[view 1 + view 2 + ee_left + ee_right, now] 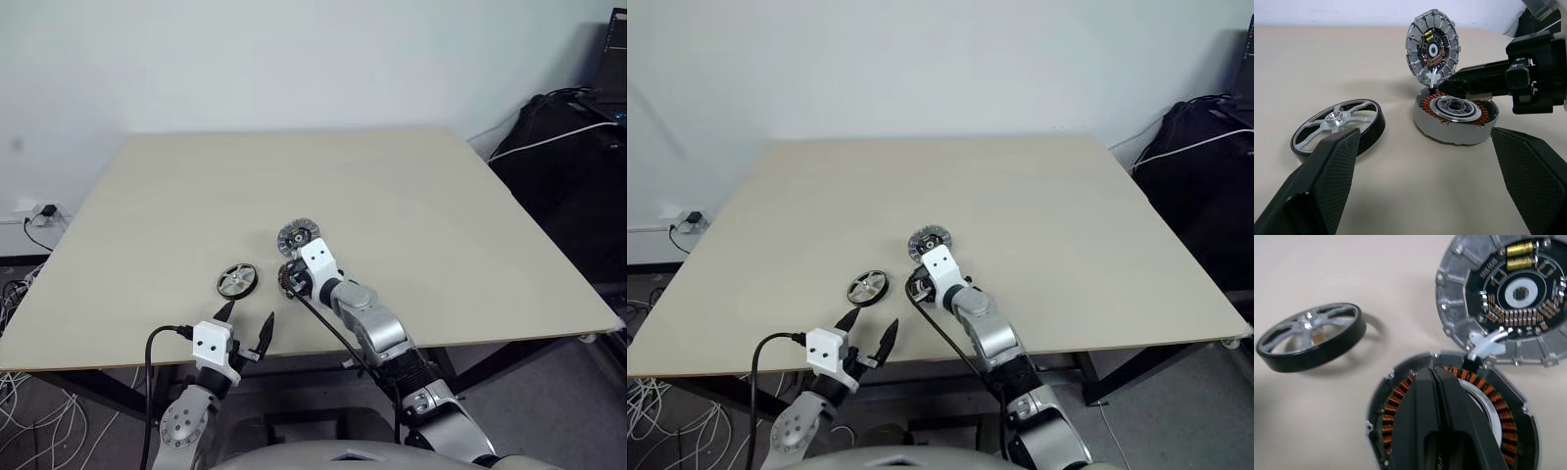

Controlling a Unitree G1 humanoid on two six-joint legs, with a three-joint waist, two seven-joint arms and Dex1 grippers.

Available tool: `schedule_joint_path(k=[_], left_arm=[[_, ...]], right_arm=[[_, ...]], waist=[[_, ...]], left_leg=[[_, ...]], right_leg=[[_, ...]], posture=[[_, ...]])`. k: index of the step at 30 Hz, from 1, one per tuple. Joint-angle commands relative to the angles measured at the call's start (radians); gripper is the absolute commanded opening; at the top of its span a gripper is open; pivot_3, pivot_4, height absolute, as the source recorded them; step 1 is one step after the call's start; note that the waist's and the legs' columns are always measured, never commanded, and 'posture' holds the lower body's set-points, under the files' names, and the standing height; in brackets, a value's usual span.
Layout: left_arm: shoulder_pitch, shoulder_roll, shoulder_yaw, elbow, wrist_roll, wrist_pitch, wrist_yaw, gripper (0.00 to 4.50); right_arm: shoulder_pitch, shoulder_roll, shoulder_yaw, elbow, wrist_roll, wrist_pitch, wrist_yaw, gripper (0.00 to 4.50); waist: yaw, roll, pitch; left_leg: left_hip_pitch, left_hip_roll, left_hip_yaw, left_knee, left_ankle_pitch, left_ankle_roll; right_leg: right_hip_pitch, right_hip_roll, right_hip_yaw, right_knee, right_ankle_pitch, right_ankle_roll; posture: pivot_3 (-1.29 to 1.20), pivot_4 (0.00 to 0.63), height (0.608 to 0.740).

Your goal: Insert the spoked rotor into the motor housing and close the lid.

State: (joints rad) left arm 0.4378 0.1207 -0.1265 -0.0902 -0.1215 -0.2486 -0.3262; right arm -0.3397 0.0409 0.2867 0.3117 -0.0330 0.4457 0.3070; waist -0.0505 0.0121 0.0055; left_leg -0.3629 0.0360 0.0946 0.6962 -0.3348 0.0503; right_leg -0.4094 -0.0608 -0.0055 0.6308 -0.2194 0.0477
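Note:
The middle of the housing has an open hole (1455, 105), so I expect that a toothed shaft will be hiding beneath the spoked rotor's hub (237, 281) when I lift it.
The spoked rotor (237, 280) lies tilted on the table, dark-rimmed with silvery spokes, left of the motor housing (1455, 115). The housing's ring of copper windings faces up. The lid (298, 236) stands tilted open behind the housing, joined to its far rim by a white piece, its circuit-board face showing (1520, 293). My right gripper (1435, 373) is shut with nothing in it. It reaches over the housing's middle, with its tips near the rim below the lid. I cannot tell whether it touches the housing. My left gripper (250, 313) is open at the table's near edge, just short of the rotor and housing.
The pale wooden table (411, 196) is bare beyond the parts. A black cable (328, 328) runs along my right arm. Dark equipment with cables (578, 127) stands off the table's right side. A power socket is on the wall and wires (34, 215) lie on the floor to the left.

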Motion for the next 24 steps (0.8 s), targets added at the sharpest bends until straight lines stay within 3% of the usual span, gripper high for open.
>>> schedule_joint_path(k=[1, 24], left_arm=[[-0.009, 0.001, 0.000, -0.057, -0.002, 0.003, 0.006, 4.50], [0.010, 0.000, -0.027, -0.178, 0.007, 0.093, 0.035, 4.50]], right_arm=[[-0.029, -0.010, -0.036, 0.050, -0.011, -0.014, -0.039, 0.05], [-0.031, 0.001, -0.030, -0.044, 0.008, -0.019, -0.023, 0.05]], waist=[[0.000, 0.000, 0.000], [0.000, 0.000, 0.000]], left_leg=[[0.000, 0.000, 0.000, 0.000, 0.000, 0.000], [0.000, 0.000, 0.000, -0.001, 0.000, 0.000]], right_leg=[[0.000, 0.000, 0.000, 0.000, 0.000, 0.000], [0.000, 0.000, 0.000, 0.000, 0.000, 0.000]], posture=[[0.00, 0.000, 0.740], [0.00, 0.000, 0.740]])
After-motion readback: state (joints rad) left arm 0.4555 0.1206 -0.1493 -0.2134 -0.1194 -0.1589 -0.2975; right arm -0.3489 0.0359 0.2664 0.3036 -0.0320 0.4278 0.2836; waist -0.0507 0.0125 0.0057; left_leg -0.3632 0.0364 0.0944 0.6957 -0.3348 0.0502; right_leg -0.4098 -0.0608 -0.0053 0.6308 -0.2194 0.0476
